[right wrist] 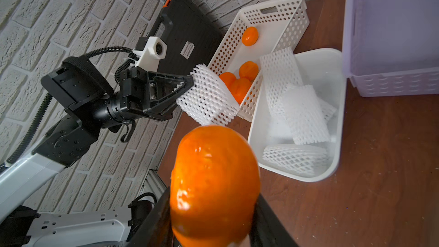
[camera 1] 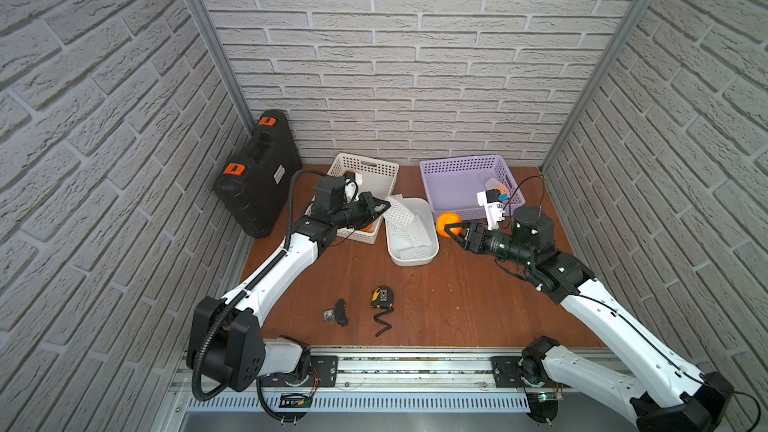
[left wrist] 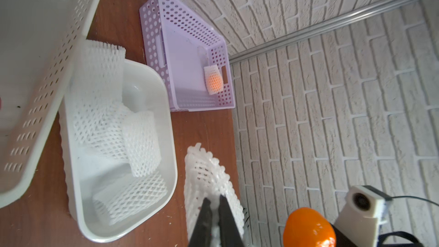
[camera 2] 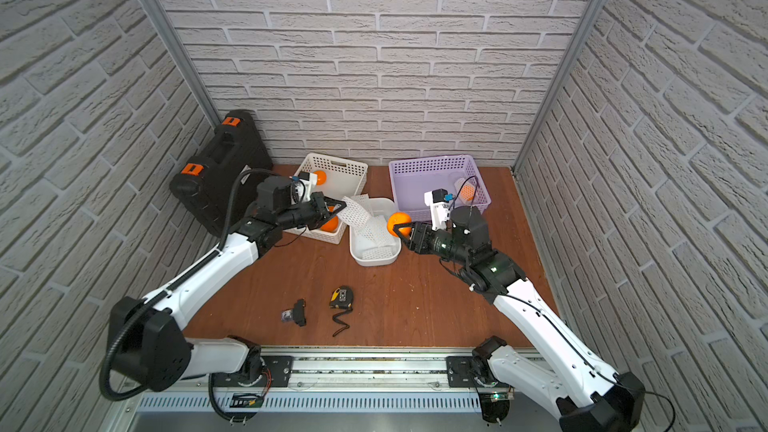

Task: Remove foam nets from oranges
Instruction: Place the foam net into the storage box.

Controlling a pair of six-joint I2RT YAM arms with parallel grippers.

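The empty foam net (camera 1: 398,213) is clear of the held orange, so the left gripper should next go down into the white tub (camera 1: 412,238) and let go of the net among the others.
My left gripper (left wrist: 215,199) is shut on one end of an empty white foam net (left wrist: 209,174), held in the air between the white basket and the tub (camera 1: 411,259). My right gripper (right wrist: 212,193) is shut on a bare orange (right wrist: 213,162), held up beside the purple basket (camera 1: 461,162). Several empty foam nets (left wrist: 114,124) lie in the white tub. Several bare oranges (right wrist: 248,70) sit in the white perforated basket (camera 1: 365,164). One orange still in its net (left wrist: 213,80) lies in a corner of the purple basket.
A black case with orange latches (camera 1: 257,176) leans against the left wall. A yellow-black tape measure (camera 1: 382,297) and a small black part (camera 1: 338,312) lie on the wooden table near the front. Brick walls close in on three sides.
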